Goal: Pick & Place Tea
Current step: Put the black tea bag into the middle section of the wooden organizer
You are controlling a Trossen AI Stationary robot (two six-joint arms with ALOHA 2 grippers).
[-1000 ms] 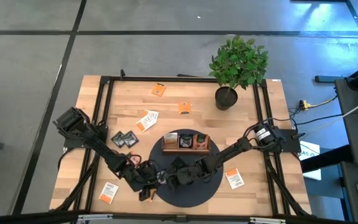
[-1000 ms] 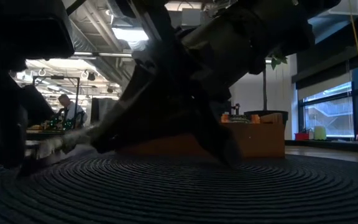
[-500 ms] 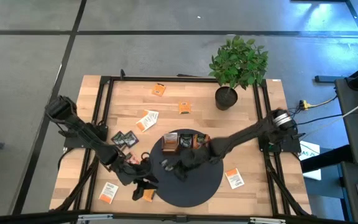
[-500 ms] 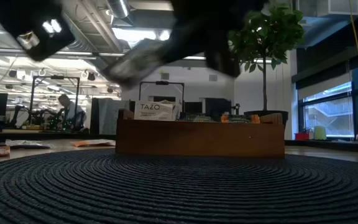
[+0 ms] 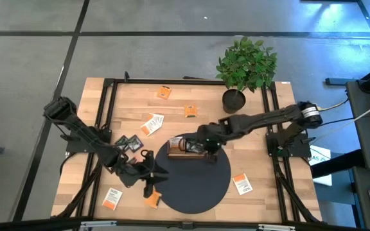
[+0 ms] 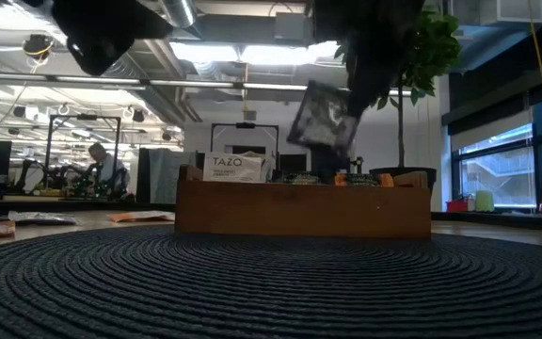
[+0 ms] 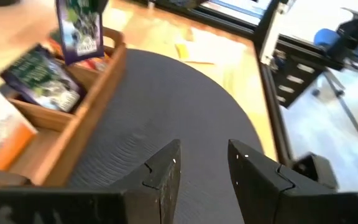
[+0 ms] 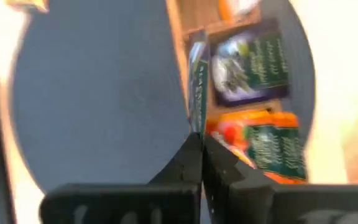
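Note:
My right gripper should straighten the black sachet [image 6: 325,118] above the compartment with the matching sachet [image 8: 248,70] before lowering it, because the black sachet hangs tilted over the tray's long side.
My right gripper [image 5: 202,145] hangs over the brown wooden tray [image 5: 191,154], shut on a black tea sachet [image 6: 326,117]. The left wrist view shows the same sachet [image 7: 79,26] above the tray [image 7: 73,127], which has other sachets standing in it. The tray stands at the far side of the round dark mat [image 5: 201,189]. My left gripper [image 7: 204,167] is open and empty, raised over the mat's left edge [image 5: 151,172]. Loose sachets lie flat on the table: orange [image 5: 164,92], orange [image 5: 190,111], white-and-orange [image 5: 151,123], black [image 5: 129,144]. My right gripper pinches the black sachet at its upper edge [image 8: 196,118] between both fingers, coming from above and pointing down. The sachet hangs tilted below the fingers [image 6: 360,71], lifted clear above the tray [image 6: 304,209].
A potted plant [image 5: 234,99] stands at the table's far right. More sachets lie near the mat: white-and-orange [image 5: 112,197], orange [image 5: 151,200], white-and-orange [image 5: 241,184]. The black frame rails [image 5: 105,122] run along the table's sides. A person sits in the room beyond [image 6: 106,168].
My right gripper has risen from the near left part of the mat and swung toward the far edge, ending above the tray with the black sachet hanging under it. My left gripper has drawn back a little toward the table's left.

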